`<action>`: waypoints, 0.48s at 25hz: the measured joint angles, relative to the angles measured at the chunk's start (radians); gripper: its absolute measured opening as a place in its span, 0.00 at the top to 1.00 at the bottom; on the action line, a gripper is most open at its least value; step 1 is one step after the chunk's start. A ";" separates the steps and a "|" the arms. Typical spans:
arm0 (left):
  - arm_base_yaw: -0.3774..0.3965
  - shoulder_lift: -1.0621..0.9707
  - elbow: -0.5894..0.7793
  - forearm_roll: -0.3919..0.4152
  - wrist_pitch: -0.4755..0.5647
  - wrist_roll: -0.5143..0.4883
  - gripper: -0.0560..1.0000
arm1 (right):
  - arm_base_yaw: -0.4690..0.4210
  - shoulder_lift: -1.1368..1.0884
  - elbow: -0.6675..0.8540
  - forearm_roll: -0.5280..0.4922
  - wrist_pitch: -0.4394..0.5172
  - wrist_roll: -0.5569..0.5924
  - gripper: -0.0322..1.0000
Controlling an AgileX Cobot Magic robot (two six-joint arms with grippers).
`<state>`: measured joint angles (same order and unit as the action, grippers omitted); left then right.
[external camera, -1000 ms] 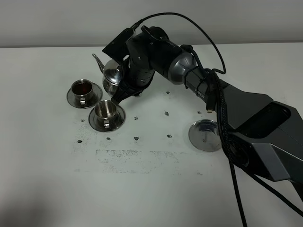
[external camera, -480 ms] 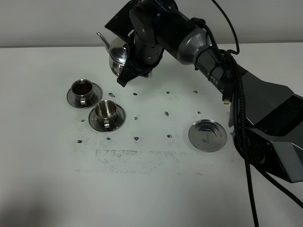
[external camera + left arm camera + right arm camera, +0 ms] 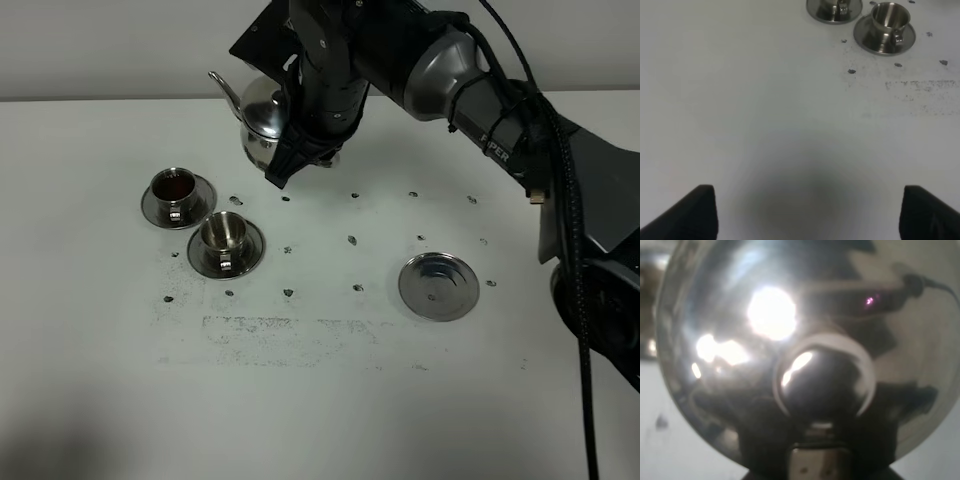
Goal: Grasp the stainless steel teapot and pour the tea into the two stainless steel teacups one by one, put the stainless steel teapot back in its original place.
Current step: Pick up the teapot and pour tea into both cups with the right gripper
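Observation:
The teapot's spout is far behind the empty near teacup, so the robot's right gripper should move the teapot back toward the robot's base and point its spout over that teacup.
The stainless steel teapot hangs in the air behind the cups, spout pointing left, with my right gripper shut on its handle side. In the right wrist view the teapot fills the frame, its lid knob in the middle. Two stainless steel teacups stand on saucers at the left: the far one holds dark tea, while the nearer one shows bare steel inside. The left wrist view shows both, the far teacup and the near teacup, well ahead of my open left gripper.
An empty steel saucer lies on the white table to the right of the cups. Small dark specks and a scuffed patch mark the table around and in front of the cups. The right arm reaches in from the right edge.
My right arm has lifted the teapot from low beside the cups to higher up, a little to the right and farther back. The cups and the saucer have stayed put.

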<state>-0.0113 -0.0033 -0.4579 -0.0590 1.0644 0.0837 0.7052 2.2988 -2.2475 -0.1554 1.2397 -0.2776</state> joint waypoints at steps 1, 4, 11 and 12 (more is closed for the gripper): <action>0.000 0.000 0.000 0.000 0.000 0.000 0.27 | 0.000 -0.015 0.038 0.000 0.000 -0.001 0.80; 0.000 0.000 0.000 0.000 0.000 0.000 0.27 | -0.002 -0.077 0.146 0.001 0.000 -0.003 0.80; 0.000 0.000 0.000 0.000 0.000 0.000 0.27 | -0.014 -0.145 0.357 -0.021 0.000 -0.030 0.80; 0.000 0.000 0.000 0.000 0.000 0.000 0.27 | -0.014 -0.145 0.368 -0.031 0.000 -0.042 0.80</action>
<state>-0.0113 -0.0033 -0.4579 -0.0590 1.0644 0.0837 0.6912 2.1534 -1.8792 -0.1864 1.2393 -0.3197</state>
